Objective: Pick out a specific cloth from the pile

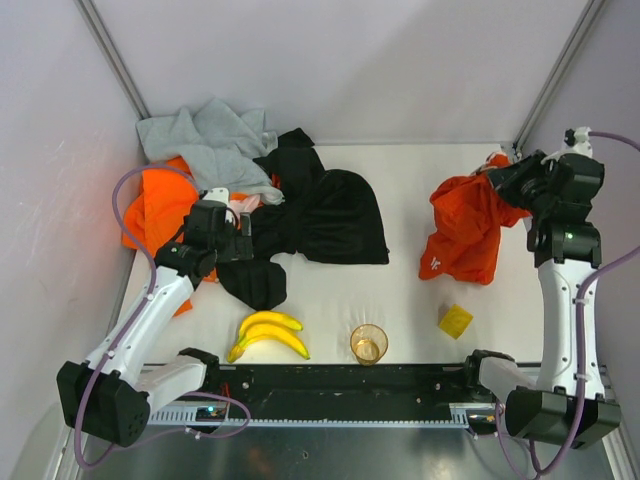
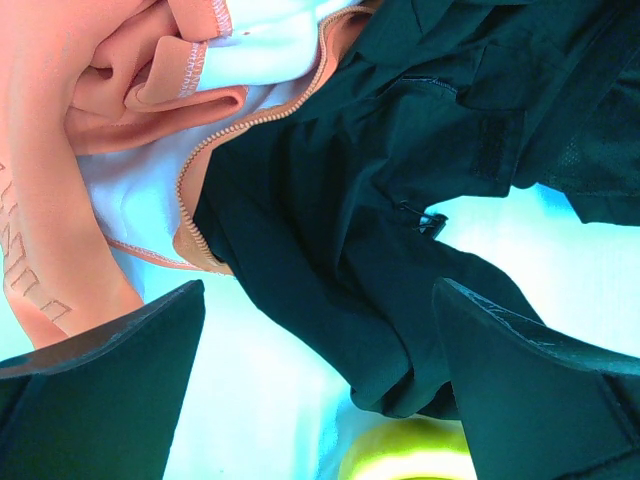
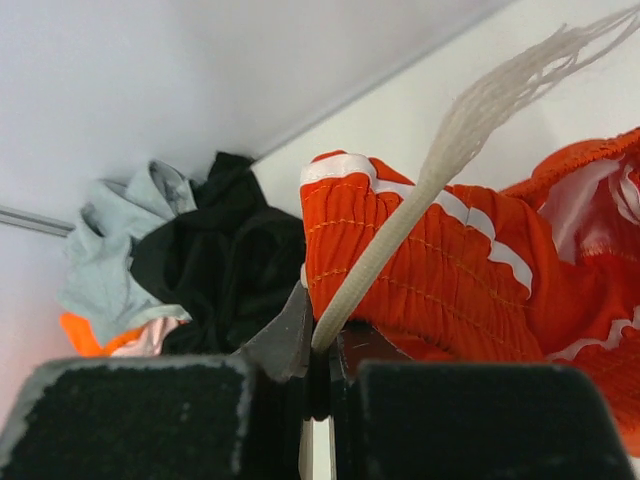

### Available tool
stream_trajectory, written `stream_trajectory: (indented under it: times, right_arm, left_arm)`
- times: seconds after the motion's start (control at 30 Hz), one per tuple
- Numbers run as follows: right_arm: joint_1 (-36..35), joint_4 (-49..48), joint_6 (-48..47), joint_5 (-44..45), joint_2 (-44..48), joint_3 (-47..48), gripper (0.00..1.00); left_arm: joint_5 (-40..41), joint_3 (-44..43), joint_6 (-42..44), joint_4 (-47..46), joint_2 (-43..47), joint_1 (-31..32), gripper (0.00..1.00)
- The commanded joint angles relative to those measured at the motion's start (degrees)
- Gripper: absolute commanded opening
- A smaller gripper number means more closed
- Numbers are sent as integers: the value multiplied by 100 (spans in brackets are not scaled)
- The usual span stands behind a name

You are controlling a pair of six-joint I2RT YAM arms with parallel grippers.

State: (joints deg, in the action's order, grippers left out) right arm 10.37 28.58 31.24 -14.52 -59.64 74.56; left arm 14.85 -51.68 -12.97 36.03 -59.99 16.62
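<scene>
My right gripper goes on lowering the drawstring until the red-orange cloth settles before it lets go, as the cloth hangs clear of the black garment over open table.
The red-orange cloth with white trim hangs from my right gripper over the right of the table, apart from the pile at the back left. My right gripper is at the cloth's far right edge. In the right wrist view it is shut on the cloth's white drawstring, with the ribbed waistband just beyond the fingertips. My left gripper hangs over the pile's near side. It is open and empty above a black garment.
The pile holds a grey garment, black garments and a paler orange garment. A banana bunch, a clear cup and a yellow block sit near the front edge. Walls close the back and sides.
</scene>
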Motion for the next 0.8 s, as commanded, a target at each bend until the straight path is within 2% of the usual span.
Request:
stream_trajectory:
  times: [0.0, 0.5, 0.77]
  right_arm:
    - [103, -360, -140, -209, -138, -416, 0]
    - [414, -1068, -151, -960, -1378, -2449, 0]
    - [505, -1342, -328, -1391, -2604, -2852, 0]
  left_arm:
    - [31, 25, 111, -188, 119, 25, 100]
    - [0, 27, 119, -197, 84, 25, 100]
    - [-13, 33, 120, -193, 76, 27, 100]
